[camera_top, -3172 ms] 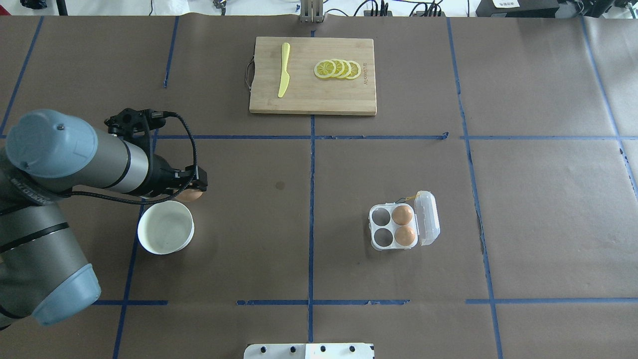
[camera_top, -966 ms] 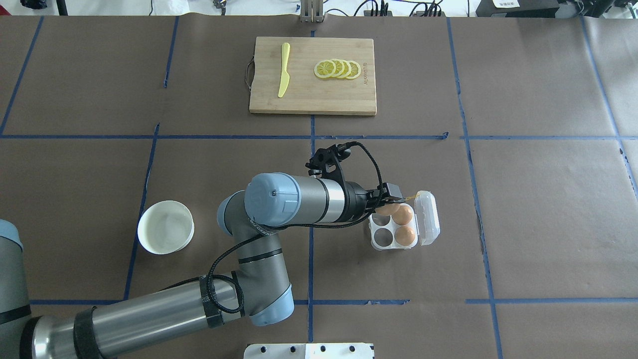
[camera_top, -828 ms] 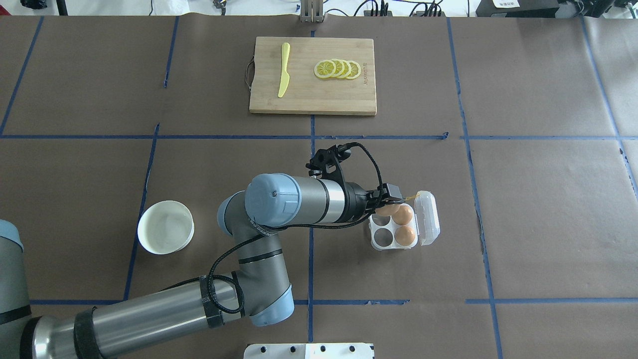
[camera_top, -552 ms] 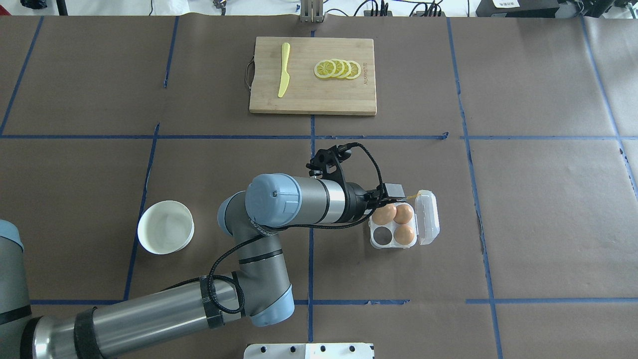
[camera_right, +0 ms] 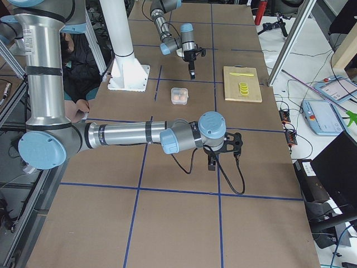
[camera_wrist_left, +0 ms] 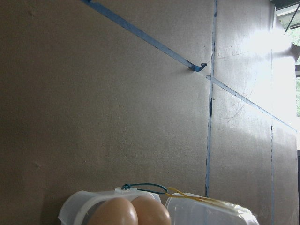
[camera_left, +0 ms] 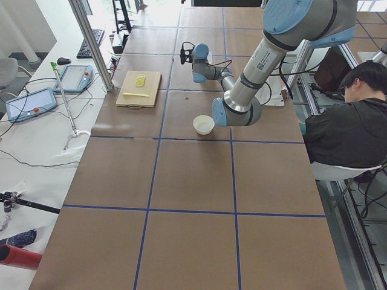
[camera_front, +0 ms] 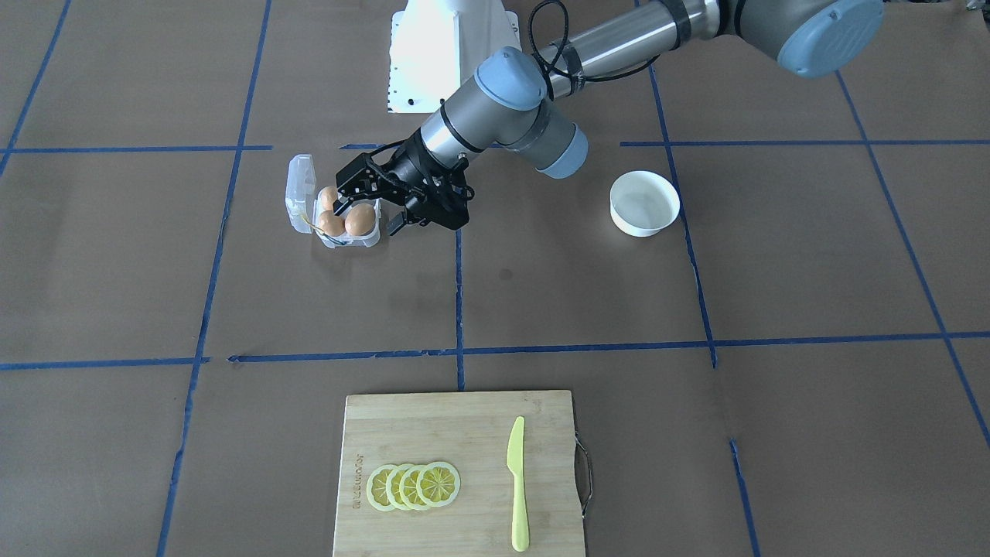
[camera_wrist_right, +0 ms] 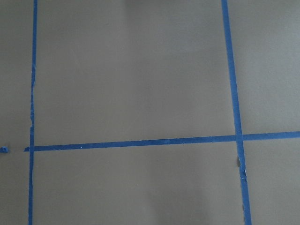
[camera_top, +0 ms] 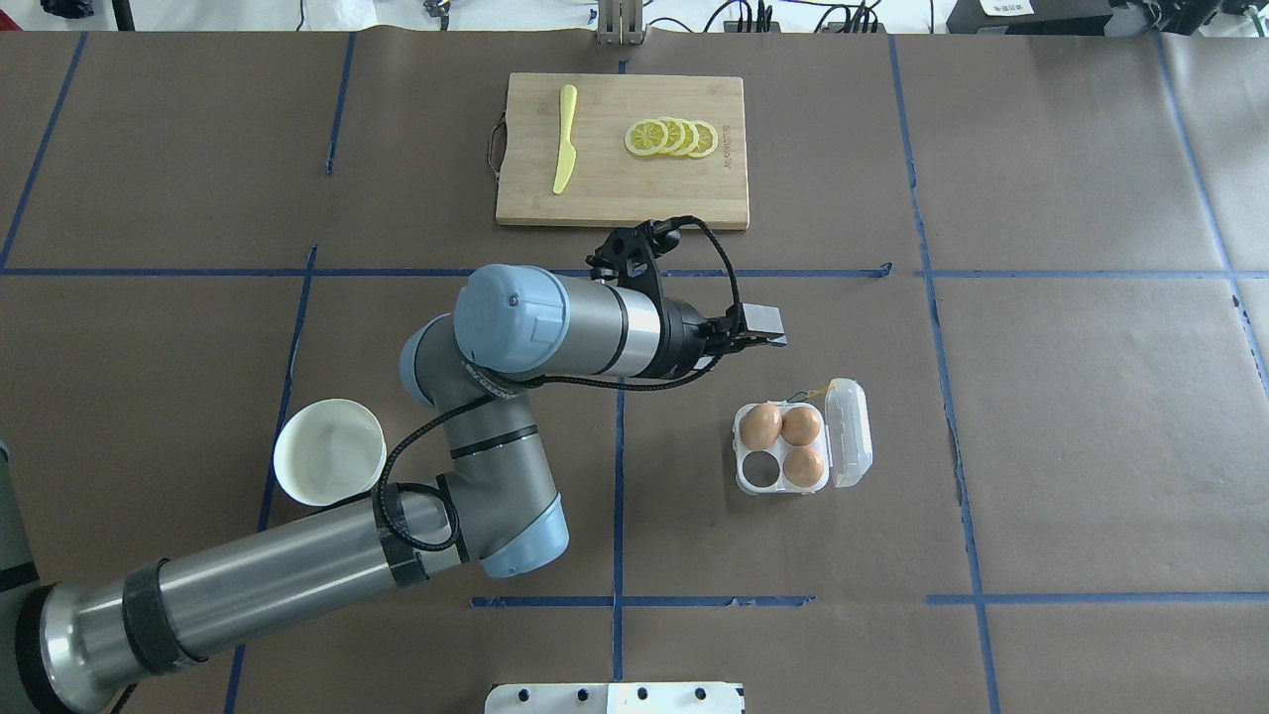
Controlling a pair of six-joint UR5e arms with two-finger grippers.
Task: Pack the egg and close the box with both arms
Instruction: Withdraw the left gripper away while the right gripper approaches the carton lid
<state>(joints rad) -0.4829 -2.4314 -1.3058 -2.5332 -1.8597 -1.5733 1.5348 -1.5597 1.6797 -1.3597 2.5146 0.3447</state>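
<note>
My gripper will bring the yellow string over with the lid when it closes the lid, because the string runs from the open lid's edge point(camera_front: 304, 220) toward the box.
The clear egg box point(camera_top: 746, 483) lies open right of the table's middle, its lid point(camera_top: 853, 432) folded out to the right. Three brown eggs sit in it: the far-left egg point(camera_top: 761, 424), the far-right egg point(camera_top: 801, 424) and the near-right egg point(camera_top: 804, 466). The near-left cup is empty. My left gripper point(camera_top: 768, 338) hovers open and empty above and beyond the box; in the front view it point(camera_front: 368, 199) hangs over the eggs point(camera_front: 360, 219). The left wrist view shows two eggs point(camera_wrist_left: 115, 212) and the yellow string point(camera_wrist_left: 187, 194). My right gripper point(camera_right: 212, 163) shows only in the right side view; I cannot tell its state.
A white bowl point(camera_top: 329, 451) stands at the near left, beside my left arm's elbow. A wooden cutting board point(camera_top: 605, 188) with lemon slices point(camera_top: 672, 137) and a yellow knife point(camera_top: 564, 139) lies at the far middle. Blue tape lines cross the brown table.
My left gripper carried an egg from beside the bowl to the box, set it in the far-left cup, opened, and has lifted away toward the cutting board.
</note>
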